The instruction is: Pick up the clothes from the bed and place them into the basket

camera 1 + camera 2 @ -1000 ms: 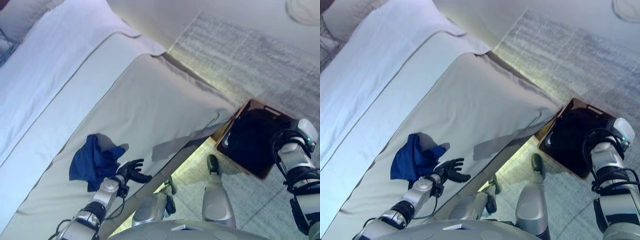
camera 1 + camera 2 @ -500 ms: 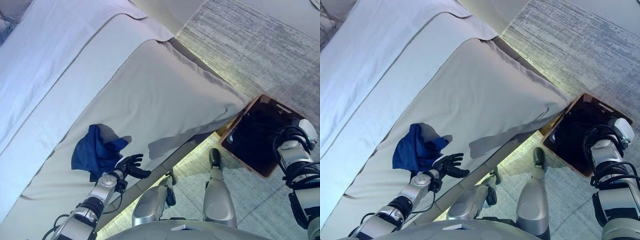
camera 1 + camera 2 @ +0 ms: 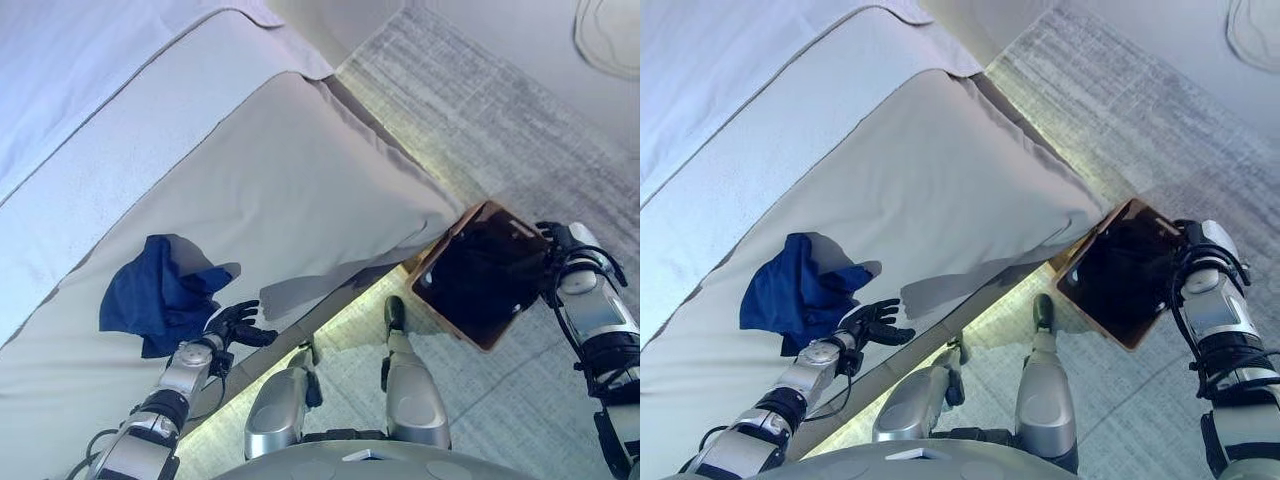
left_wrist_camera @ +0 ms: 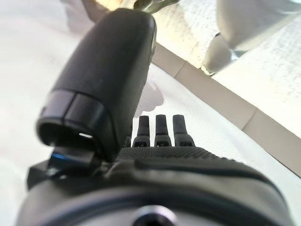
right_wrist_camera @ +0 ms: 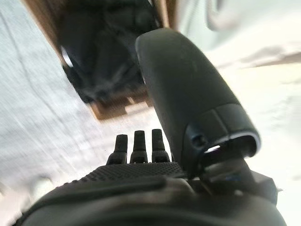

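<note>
I expect the crumpled dark blue garment (image 3: pixel 163 300) to hang down in wide, drooping flaps when I lift it, because loose corners (image 3: pixel 217 278) spread out from it.
A crumpled dark blue garment (image 3: pixel 160 295) lies on the beige bed cover (image 3: pixel 300 190), near the bed's edge. My left hand (image 3: pixel 232 325) rests just right of it, open with fingers spread and touching nothing; in its wrist view the fingers (image 4: pixel 160 136) reach out over the bedding. The brown basket (image 3: pixel 437 258), with dark clothes inside, stands on the floor by the bed's corner. My right hand (image 3: pixel 553 238) hovers at the basket's far right corner, open and empty. Its wrist view shows the basket (image 5: pixel 113 108) beyond its fingers (image 5: pixel 136 146).
A white duvet (image 3: pixel 80 90) covers the bed's upper left part. A grey rug (image 3: pixel 500 110) spreads over the floor beyond the bed's corner and the basket. A pale round object (image 3: pixel 610 25) lies on the floor at the top right.
The whole picture has shifted as the camera moved. My right hand has moved out from over the basket to just beyond its right edge. My left hand stays beside the blue garment.
</note>
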You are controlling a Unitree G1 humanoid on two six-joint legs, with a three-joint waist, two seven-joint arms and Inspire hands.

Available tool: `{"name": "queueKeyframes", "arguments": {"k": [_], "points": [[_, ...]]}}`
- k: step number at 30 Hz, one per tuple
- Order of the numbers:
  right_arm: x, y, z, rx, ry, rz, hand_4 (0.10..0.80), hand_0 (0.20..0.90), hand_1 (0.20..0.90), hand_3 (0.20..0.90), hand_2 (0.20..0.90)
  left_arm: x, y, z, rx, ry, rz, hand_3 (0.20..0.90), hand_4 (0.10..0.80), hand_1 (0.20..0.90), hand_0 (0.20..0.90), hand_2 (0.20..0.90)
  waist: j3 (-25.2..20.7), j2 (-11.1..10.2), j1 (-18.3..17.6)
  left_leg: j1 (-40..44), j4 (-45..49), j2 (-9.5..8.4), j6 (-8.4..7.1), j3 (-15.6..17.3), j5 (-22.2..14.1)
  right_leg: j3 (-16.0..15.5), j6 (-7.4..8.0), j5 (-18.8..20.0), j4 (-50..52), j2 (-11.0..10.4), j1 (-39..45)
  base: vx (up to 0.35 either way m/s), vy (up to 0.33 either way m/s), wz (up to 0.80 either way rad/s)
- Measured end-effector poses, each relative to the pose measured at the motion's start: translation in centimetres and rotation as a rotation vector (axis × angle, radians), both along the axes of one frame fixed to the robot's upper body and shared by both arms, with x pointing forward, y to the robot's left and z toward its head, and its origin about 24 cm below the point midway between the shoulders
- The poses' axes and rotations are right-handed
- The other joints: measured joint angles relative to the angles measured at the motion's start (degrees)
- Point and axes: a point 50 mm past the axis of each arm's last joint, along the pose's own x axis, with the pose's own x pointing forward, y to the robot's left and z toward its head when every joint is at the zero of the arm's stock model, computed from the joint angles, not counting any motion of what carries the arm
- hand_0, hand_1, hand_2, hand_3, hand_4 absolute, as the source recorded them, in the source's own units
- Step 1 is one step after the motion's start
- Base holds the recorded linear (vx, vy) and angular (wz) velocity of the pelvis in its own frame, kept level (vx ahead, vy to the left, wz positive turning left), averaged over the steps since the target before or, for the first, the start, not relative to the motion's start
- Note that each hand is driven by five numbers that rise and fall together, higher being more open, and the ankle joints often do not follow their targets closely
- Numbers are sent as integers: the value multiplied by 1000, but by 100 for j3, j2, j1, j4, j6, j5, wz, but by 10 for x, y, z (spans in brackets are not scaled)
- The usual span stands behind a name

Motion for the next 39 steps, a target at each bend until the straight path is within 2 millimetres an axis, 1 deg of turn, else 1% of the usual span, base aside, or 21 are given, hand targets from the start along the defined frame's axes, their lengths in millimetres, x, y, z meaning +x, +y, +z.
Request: {"name": "queueKeyframes", "arguments": {"k": [3, 4, 5, 9, 12, 14, 16, 20, 22, 23, 24, 25, 28, 30, 31, 32, 33, 34, 36, 37, 39], "points": [[-6, 3, 15, -46, -62, 20, 800, 900, 900, 900, 900, -14, 9, -8, 9, 41, 49, 900, 800, 900, 900, 900, -144, -266, -50, 106, -1, -2, 4, -4, -8, 8, 0, -1, -1, -2, 107, 81, 102, 0], [-8, 3, 19, -64, -71, 29, 800, 900, 900, 900, 900, -21, 11, -12, 7, 63, 69, 900, 800, 900, 900, 900, -226, -338, -54, 154, -9, 0, 45, 6, -45, 14, 0, -2, -1, 2, 151, 82, 107, -3], [-10, 5, 22, -82, -78, 40, 800, 900, 900, 900, 900, -28, 13, -15, 10, 80, 83, 900, 800, 900, 900, 900, -297, -402, -54, 194, -17, 0, 47, 15, -49, 15, 1, -4, -1, 1, 187, 66, 89, -3], [-20, 3, 22, -142, -29, 62, 800, 900, 900, 900, 900, -53, 19, -28, 18, 154, 127, 900, 800, 900, 900, 900, -722, -592, -54, 196, -24, -15, 63, 24, -103, 16, 6, -10, -2, -16, 199, 81, 97, 2], [-24, 6, 20, -155, 14, 98, 800, 900, 900, 900, 900, -69, 22, -35, 15, 198, 170, 900, 800, 900, 900, 900, -835, -633, -27, 331, -28, -22, 90, -2, -136, -5, 33, -32, -3, -32, 373, 75, 104, 5], [-25, 11, 20, -147, 24, 132, 800, 900, 900, 900, 900, -80, 23, -39, 15, 226, 182, 900, 800, 900, 900, 900, -966, -620, -19, 332, -29, -14, 44, -30, -196, -20, 100, -86, -3, -38, 385, 90, 101, 5], [-24, 16, 22, -133, 30, 176, 800, 900, 900, 900, 900, -89, 23, -43, 6, 251, 207, 900, 800, 900, 900, 900, -1072, -606, 12, 319, -29, -18, 41, -67, -198, -83, 96, -105, -3, -48, 402, 87, 95, 9], [-18, 29, 23, -123, 20, 281, 800, 900, 900, 900, 900, -98, 16, -49, -13, 276, 218, 900, 800, 900, 900, 900, -1199, -603, 229, 324, -28, -24, 69, -238, -174, -256, 98, -134, -2, -54, 507, 51, 124, 21], [-7, 47, 22, -128, 26, 375, 800, 900, 900, 900, 900, -99, 14, -50, -17, 278, 216, 900, 800, 900, 900, 900, -1205, -614, 371, 301, -28, -24, 91, -345, -152, -358, 99, -151, -2, -54, 538, -65, 88, 27], [2, 63, 21, -120, 28, 451, 800, 900, 900, 900, 900, -97, 13, -49, -20, 274, 213, 900, 800, 900, 900, 900, -1207, -621, 479, 233, -27, -21, 118, -434, -123, -469, 103, -155, -2, -53, 535, -118, 59, 38], [7, 72, 19, -124, 31, 497, 800, 900, 900, 900, 900, -95, 13, -49, -21, 268, 212, 900, 800, 900, 900, 900, -1215, -633, 512, 180, -24, -17, 106, -518, -88, -510, 112, -164, -2, -49, 518, -120, 46, 52], [15, 86, 16, -139, 41, 574, 800, 900, 900, 900, 900, -91, 13, -48, -27, 258, 223, 900, 800, 900, 900, 900, -1220, -640, 643, 71, -17, -13, 84, -640, -24, -663, 118, -168, -1, -46, 487, -73, 27, 52], [44, 121, 5, -179, 77, 706, 800, 900, 900, 900, 900, -80, 11, -44, -22, 231, 215, 900, 800, 900, 900, 900, -1184, -731, 1025, -172, 46, -9, 99, -939, 125, -954, 145, -179, 0, -36, 431, -34, 34, 56], [59, 142, 0, -227, 101, 763, 800, 900, 900, 900, 900, -71, 10, -41, -31, 208, 219, 900, 800, 900, 900, 900, -1132, -818, 1381, -376, 175, -23, 66, -1199, 157, -1198, 147, -188, -1, -37, 427, 26, 29, 68], [65, 155, 0, -242, 81, 792, 800, 900, 900, 900, 900, -68, 11, -39, -34, 191, 227, 900, 800, 900, 900, 900, -1089, -868, 1664, -471, 200, -48, 45, -1331, 175, -1343, 129, -217, 1, -46, 444, 51, 40, 70], [74, 168, 2, -273, 56, 809, 800, 900, 900, 900, 900, -65, 14, -37, -33, 179, 234, 900, 800, 900, 900, 900, -1004, -906, 1825, -526, 255, -76, 24, -1452, 189, -1455, 134, -231, 2, -59, 493, 31, 13, 68], [81, 179, 6, -320, 40, 829, 800, 900, 900, 900, 900, -59, 15, -34, -34, 161, 236, 900, 800, 900, 900, 900, -907, -948, 1952, -577, 315, -101, 16, -1569, 187, -1582, 124, -252, 5, -68, 552, 7, 0, 75], [90, 193, 14, -375, 6, 856, 800, 900, 900, 900, 900, -52, 19, -30, -19, 147, 229, 900, 800, 900, 900, 900, -792, -1004, 2108, -699, 427, -144, -8, -1736, 155, -1746, 98, -320, 50, -97, 558, 2, 3, 75], [101, 207, 33, -431, -63, 875, 800, 900, 900, 900, 900, -43, 24, -25, -2, 124, 228, 900, 800, 900, 900, 900, -578, -1016, 2324, -887, 537, -198, -31, -1954, 134, -1940, 89, -354, 182, -141, 515, -3, 9, 69], [108, 215, 46, -465, -106, 867, 800, 900, 900, 900, 900, -38, 27, -21, 7, 108, 226, 900, 800, 900, 900, 900, -433, -1011, 2457, -1017, 638, -235, -24, -2068, 100, -2045, 90, -418, 311, -183, 450, -7, 1, 58], [118, 222, 66, -502, -157, 837, 800, 900, 900, 900, 900, -29, 30, -15, 17, 79, 222, 900, 800, 900, 900, 900, -240, -996, 2677, -1298, 804, -283, -56, -2234, 63, -2163, 83, -449, 439, -237, 296, 61, -52, 54]]}}
